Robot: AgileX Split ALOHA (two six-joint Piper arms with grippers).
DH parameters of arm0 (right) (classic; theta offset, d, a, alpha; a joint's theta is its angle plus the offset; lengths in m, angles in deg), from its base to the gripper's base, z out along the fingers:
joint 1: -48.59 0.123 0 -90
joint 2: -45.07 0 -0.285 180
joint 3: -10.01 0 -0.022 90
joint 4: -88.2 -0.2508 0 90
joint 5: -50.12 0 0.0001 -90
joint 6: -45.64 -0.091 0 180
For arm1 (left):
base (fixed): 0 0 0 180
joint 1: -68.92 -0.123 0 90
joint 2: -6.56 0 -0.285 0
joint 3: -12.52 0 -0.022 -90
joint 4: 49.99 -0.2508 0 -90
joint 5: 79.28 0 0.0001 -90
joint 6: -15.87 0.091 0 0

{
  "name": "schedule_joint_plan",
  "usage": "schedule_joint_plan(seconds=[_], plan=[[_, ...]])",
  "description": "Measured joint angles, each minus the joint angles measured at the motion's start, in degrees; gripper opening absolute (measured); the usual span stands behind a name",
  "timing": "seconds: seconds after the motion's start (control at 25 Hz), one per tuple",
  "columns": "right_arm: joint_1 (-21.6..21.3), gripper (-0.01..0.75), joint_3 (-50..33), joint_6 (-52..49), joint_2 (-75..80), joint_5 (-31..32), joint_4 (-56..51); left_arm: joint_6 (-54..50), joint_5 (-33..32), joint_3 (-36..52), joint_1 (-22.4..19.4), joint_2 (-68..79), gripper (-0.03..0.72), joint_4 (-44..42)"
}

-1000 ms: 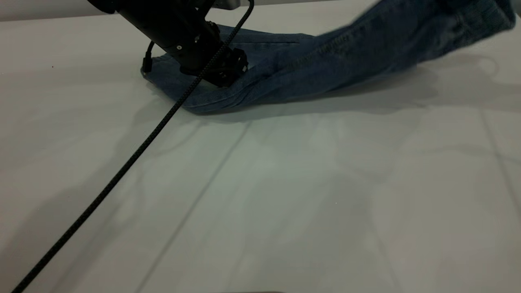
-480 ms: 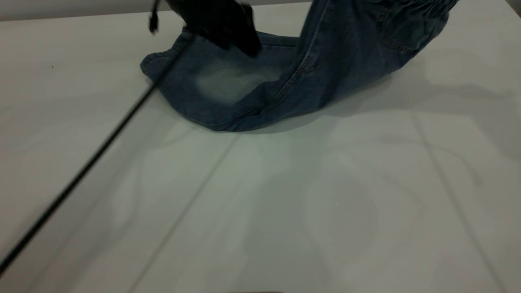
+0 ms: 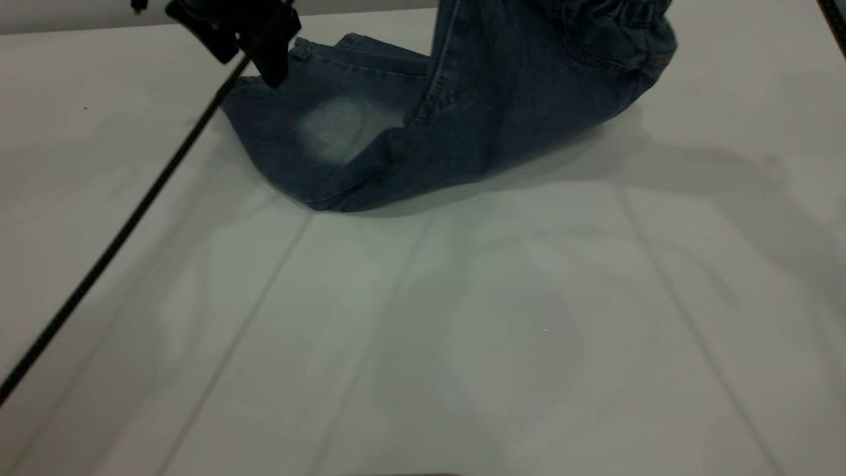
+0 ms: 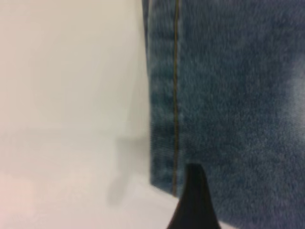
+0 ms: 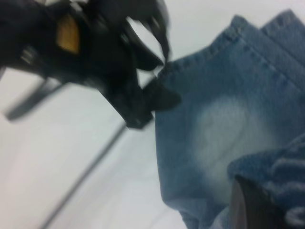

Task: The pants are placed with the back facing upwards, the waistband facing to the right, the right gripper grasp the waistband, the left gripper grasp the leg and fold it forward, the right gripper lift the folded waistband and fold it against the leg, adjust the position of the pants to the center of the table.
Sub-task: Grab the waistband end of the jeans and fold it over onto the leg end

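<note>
The leg hems (image 3: 251, 86) are under my hovering left gripper, and the waistband must land there. I should move this gripper out of the way before my right gripper folds the waistband over.
The pants (image 3: 370, 139) lie folded lengthwise at the back of the table (image 3: 462, 330), a plain leg with a pale patch (image 3: 334, 129) on top. The printed leg is hidden. The ruffled waistband (image 3: 621, 16) hangs raised at the top right, and my right gripper (image 5: 267, 200) is shut on the waistband (image 5: 281, 174); this gripper is above the exterior view's edge. My left gripper (image 3: 250, 66) hovers open by the leg hems (image 3: 330, 49), holding nothing. From the right wrist, the left gripper (image 5: 167, 78) shows spread fingers just off the hem. One left finger (image 4: 193, 200) shows over the denim.
A black cable (image 3: 119, 231) runs from the left arm diagonally down across the table's left side. Broad bare table spreads in front of the pants. Another dark cable (image 3: 834, 20) crosses the top right corner.
My left gripper has risen and moved left to the leg hems. My right gripper has carried the raised waistband leftward over the folded legs.
</note>
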Motion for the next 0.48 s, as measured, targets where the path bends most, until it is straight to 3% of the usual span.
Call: schedule_joint_plan(seconds=[0.48], plan=[[2.90, 0.050, 1.14, 13.39, 1.71, -2.16, -12.99, -0.70, 1.10, -0.06, 0.17, 4.74, 0.517, 2.90]])
